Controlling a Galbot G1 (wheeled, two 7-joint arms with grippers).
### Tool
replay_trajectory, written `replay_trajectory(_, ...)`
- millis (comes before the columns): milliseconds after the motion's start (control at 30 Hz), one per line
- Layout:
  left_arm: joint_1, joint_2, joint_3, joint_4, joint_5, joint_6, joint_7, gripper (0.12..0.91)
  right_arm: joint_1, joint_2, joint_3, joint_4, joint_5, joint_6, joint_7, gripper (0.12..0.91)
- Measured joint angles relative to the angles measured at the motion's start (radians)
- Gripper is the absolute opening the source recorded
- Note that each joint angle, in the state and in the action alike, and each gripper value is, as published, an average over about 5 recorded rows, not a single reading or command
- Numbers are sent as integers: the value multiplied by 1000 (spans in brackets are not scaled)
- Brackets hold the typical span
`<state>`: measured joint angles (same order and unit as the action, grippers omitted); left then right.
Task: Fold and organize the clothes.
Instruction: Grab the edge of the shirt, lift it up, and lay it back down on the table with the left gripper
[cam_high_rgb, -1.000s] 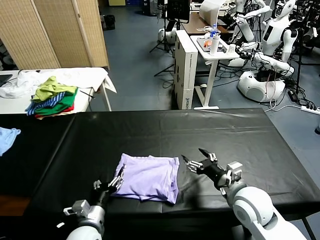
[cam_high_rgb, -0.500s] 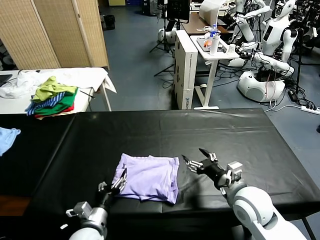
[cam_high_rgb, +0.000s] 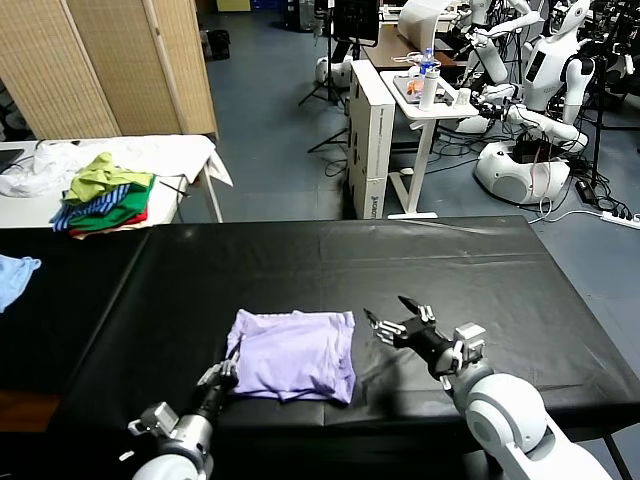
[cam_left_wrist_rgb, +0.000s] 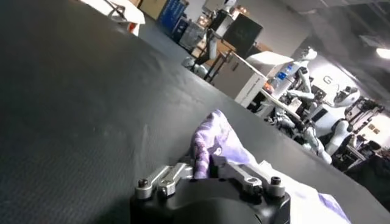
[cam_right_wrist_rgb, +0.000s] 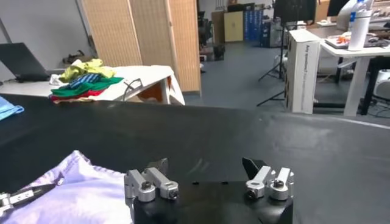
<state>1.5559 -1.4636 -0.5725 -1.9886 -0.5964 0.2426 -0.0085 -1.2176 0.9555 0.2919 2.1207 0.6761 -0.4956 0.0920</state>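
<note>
The folded T-shirt is lying plain side up (cam_high_rgb: 298, 355) with its print below, so the robot's left gripper should swing the printed edge (cam_left_wrist_rgb: 203, 145) across toward the right gripper to turn the T-shirt over.
The pale lavender T-shirt (cam_high_rgb: 295, 354) lies folded into a rough square on the black table (cam_high_rgb: 340, 265), near its front edge. My left gripper (cam_high_rgb: 224, 374) is shut on the shirt's near left corner, where a fold of purple-printed fabric (cam_left_wrist_rgb: 210, 139) sits between the jaws. My right gripper (cam_high_rgb: 392, 322) is open and empty, hovering just right of the shirt's right edge. In the right wrist view the shirt (cam_right_wrist_rgb: 79, 189) lies off to one side of the open gripper (cam_right_wrist_rgb: 206, 167).
A heap of green, striped and red garments (cam_high_rgb: 103, 197) lies on a white side table at the back left. A light blue garment (cam_high_rgb: 15, 276) lies at the far left edge. Other robots and a white desk stand behind the table.
My left gripper has pulled back toward the table's front edge and closed on the shirt's corner; the shirt's left edge has shifted slightly. The right arm has not moved.
</note>
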Motion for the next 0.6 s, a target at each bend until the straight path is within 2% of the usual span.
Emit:
replay_trajectory(133, 15, 38, -30, -39, 92, 1, -20, 182, 0, 1, 6, -9, -5, 5, 0, 907)
replay_trajectory(233, 32, 89, -66, -75, 119, 7, -26, 181, 0, 7, 8, -17, -13, 9, 2, 907)
replay_trajectory(400, 73, 216, -167, -130, 89, 9, -28, 181, 0, 24, 5, -30, -24, 14, 4, 907)
replay_trajectory(600, 149, 391, -348, -173, 36, 19, -39, 181, 2, 41, 5, -42, -25, 18, 4, 907)
